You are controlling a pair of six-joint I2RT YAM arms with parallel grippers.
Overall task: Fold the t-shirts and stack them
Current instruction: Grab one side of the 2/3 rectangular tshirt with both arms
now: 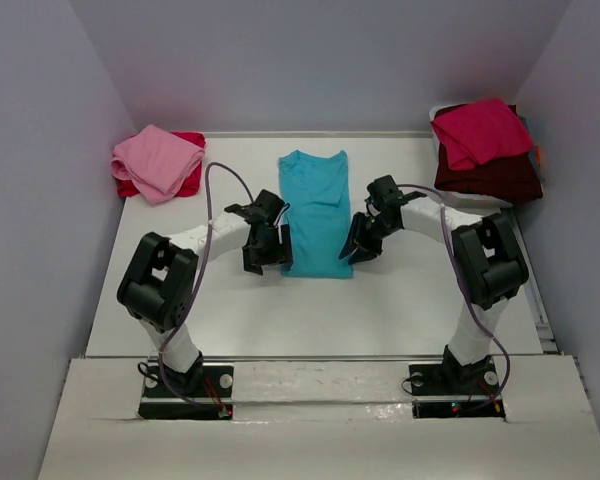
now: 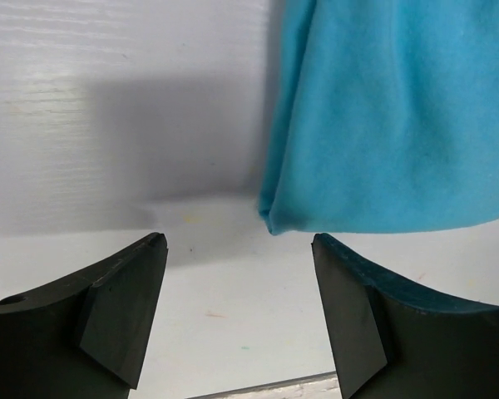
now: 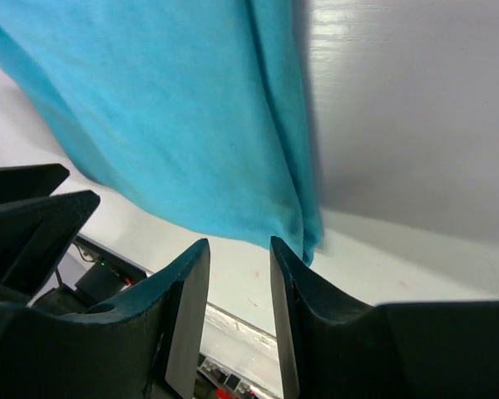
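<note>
Next, my right gripper opens wider and goes around both sides of the t-shirt's corner before it closes, because the turquoise t-shirt's layered corner is outside its narrow gap.
The turquoise t-shirt lies flat in the middle of the table as a long narrow strip, sleeves folded in. My left gripper is open and empty just off its near left corner, which shows between my fingers in the left wrist view. My right gripper is open with a narrower gap and empty, at the shirt's near right corner. A pink shirt lies folded on a red one at the far left. A crimson shirt lies on a dark maroon one at the far right.
White walls close in the table on the left, back and right. The table's near edge runs just behind both arm bases. The right pile sits on a pale container.
</note>
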